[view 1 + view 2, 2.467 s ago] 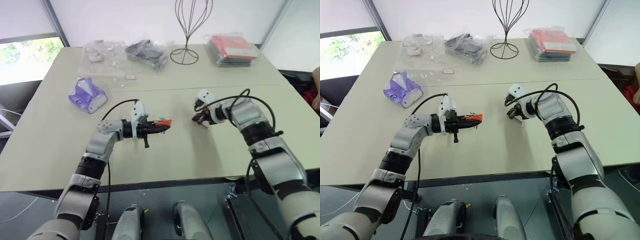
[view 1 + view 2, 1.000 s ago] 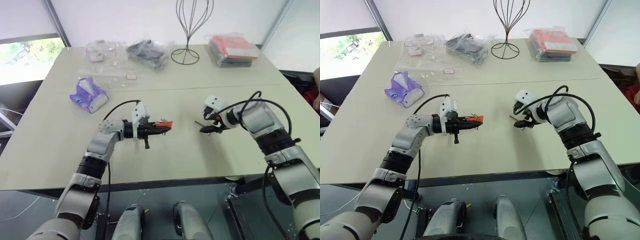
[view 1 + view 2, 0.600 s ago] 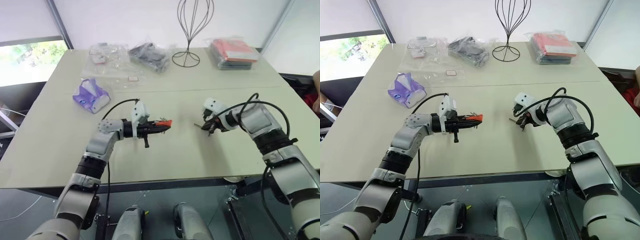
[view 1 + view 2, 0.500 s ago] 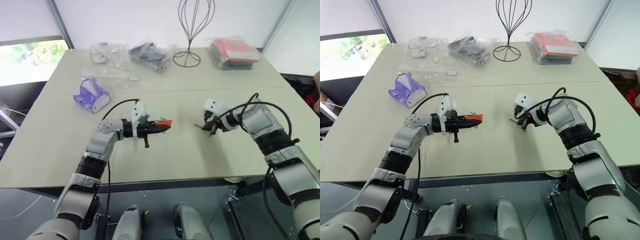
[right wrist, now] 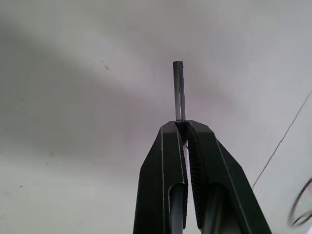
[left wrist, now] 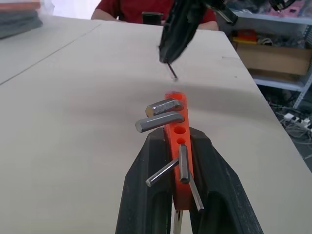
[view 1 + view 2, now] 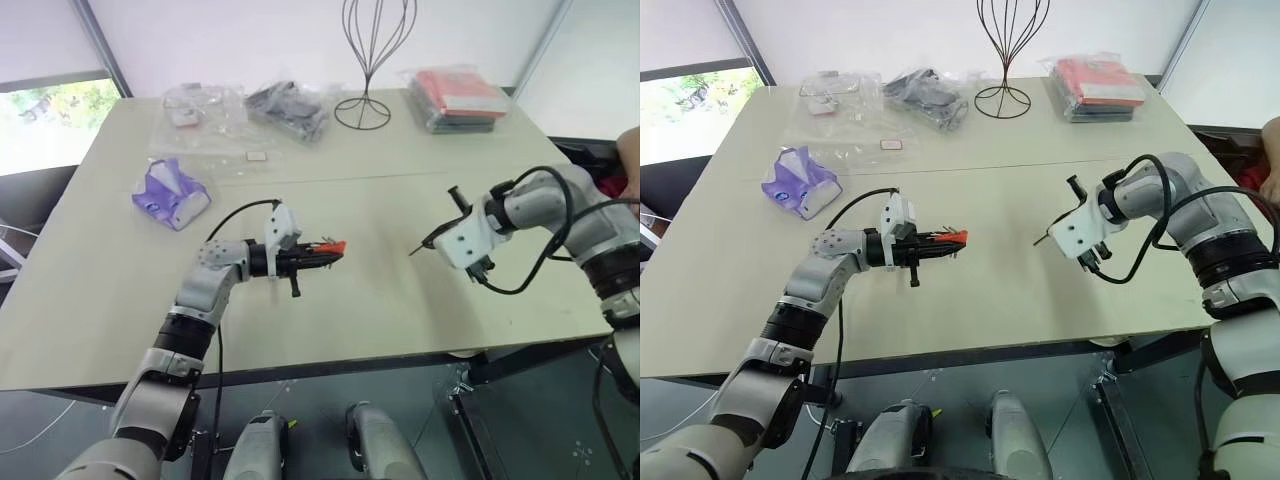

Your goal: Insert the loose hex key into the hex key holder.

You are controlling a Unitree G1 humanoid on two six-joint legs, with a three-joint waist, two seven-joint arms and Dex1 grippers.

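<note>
The loose hex key's straight end (image 5: 179,90) pokes out of my right gripper, so I should put the key down on the tabletop (image 7: 428,275) and grab it again by its long arm with its bend showing.
The hex key holder (image 7: 328,247) is a small orange block with several dark keys sticking out. It hangs level above the table, held at its near end by my left gripper (image 7: 305,257), which is shut on it and points right. In the left wrist view the holder (image 6: 176,141) shows two empty holes between my fingers (image 6: 146,180). The loose hex key (image 5: 179,90) is a thin grey rod sticking straight out of my shut right gripper (image 5: 181,124). That gripper (image 7: 430,240) hovers above the table to the right of the holder, well apart from it, with the key tip (image 7: 414,250) slanting down and to the left.
A purple packet (image 7: 170,195) lies at the left. Plastic bags (image 7: 250,110), a wire stand (image 7: 365,60) and a wrapped red stack (image 7: 460,95) line the far edge. A person's hand (image 7: 630,150) shows at the right edge. Bare table (image 7: 380,300) lies under both grippers.
My right gripper shut on the loose hex key at the table surface, then lifted it and rolled the wrist over. My left gripper and the holder stayed put.
</note>
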